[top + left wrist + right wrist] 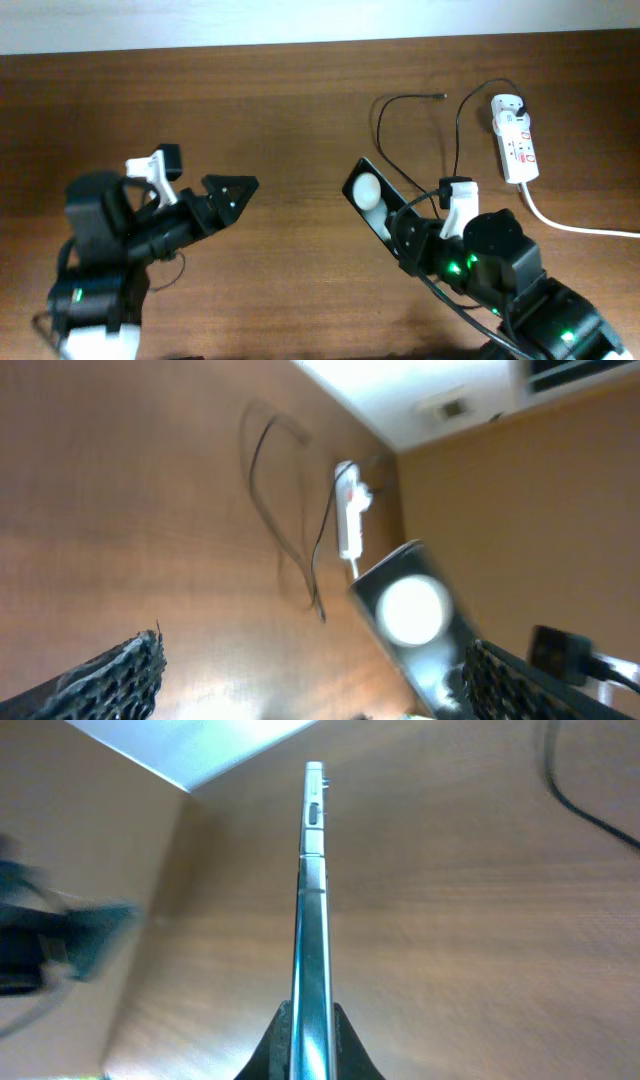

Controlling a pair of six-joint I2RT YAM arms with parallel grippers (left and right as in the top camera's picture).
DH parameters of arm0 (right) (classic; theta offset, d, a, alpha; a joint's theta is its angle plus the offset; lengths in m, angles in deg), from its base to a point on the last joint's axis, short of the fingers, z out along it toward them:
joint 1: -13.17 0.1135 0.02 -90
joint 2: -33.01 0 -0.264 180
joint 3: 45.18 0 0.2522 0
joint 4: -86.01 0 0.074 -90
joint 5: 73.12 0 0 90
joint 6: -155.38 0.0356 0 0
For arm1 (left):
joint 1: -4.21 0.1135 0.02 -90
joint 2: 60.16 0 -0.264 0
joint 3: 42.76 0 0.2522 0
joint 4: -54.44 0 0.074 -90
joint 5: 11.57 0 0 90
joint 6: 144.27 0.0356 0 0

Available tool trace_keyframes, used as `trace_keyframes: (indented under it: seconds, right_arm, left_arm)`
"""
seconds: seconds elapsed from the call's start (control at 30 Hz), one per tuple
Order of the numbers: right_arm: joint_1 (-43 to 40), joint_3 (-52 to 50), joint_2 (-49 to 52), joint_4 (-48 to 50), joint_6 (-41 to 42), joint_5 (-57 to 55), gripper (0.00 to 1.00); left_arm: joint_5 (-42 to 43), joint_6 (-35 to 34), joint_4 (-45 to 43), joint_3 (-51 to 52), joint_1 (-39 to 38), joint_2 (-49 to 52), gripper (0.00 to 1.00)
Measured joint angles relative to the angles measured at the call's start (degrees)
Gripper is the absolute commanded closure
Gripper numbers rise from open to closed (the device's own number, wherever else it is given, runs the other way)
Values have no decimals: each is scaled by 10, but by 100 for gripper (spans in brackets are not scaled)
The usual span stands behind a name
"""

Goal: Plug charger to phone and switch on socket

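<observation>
The robot's left gripper should take the phone's exposed end (364, 179) first, because the robot's right gripper holds the phone but is closer to the charger cable's loose end (442, 96).
My right gripper (402, 232) is shut on the phone (368, 197), a flat black slab with a bright white spot on its glossy face, and holds it off the table pointing up-left. The right wrist view shows the phone edge-on (312, 910) between the fingers (312, 1035). The left wrist view shows its face (410, 610). My left gripper (235, 190) is open and empty, left of the phone. The charger cable (385, 140) loops on the table to its plug (522, 104) in the white socket (516, 140) at the far right.
The socket's thick white cord (570, 225) runs off to the right edge. A pale wall strip (300, 20) borders the wooden table's far edge. Bare wood lies between the two arms.
</observation>
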Motion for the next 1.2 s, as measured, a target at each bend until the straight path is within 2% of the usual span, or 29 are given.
trace_keyframes:
  seconds: [0.07, 0.13, 0.3, 0.33, 0.43, 0.47, 0.57, 0.67, 0.87, 0.9, 0.97, 1.0, 1.2]
  right_arm:
    - [0, -35, 0, 64, 18, 2, 96]
    - [0, -102, 2, 164, 61, 2, 96]
    - [0, -259, 16, 446, 196, 6, 96]
    - [0, -271, 23, 465, 210, 6, 96]
    - [0, -284, 75, 558, 252, 19, 96]
    - [0, -288, 123, 642, 270, 43, 96]
    - [3, -289, 222, 747, 318, 77, 96]
    - [27, -292, 284, 849, 345, 86, 96]
    - [35, -292, 303, 855, 389, 85, 96]
    - [35, -292, 303, 856, 407, 85, 96]
    - [35, -292, 303, 856, 445, 85, 96]
    - [35, -292, 303, 856, 471, 85, 96]
    - [35, -292, 303, 851, 534, 81, 96]
  left_arm:
    - [23, 2, -2, 24, 0, 60, 1]
    - [82, 3, -18, 40, 0, 133, 1]
    - [198, 5, -45, 40, 0, 211, 1]
    - [209, 5, -46, 40, 0, 211, 1]
    - [217, 4, -47, 40, 0, 211, 1]
    - [214, -1, -50, 40, 0, 211, 1]
    - [201, -40, -71, 40, 0, 211, 0]
    - [169, -90, -90, 40, -5, 211, 6]
    - [115, -208, -185, 41, -62, 211, 16]
    - [106, -229, -202, 41, -76, 211, 21]
    - [85, -260, -207, 41, -99, 211, 28]
    - [76, -272, -209, 41, -109, 211, 36]
    - [31, -355, -209, 41, -146, 211, 50]
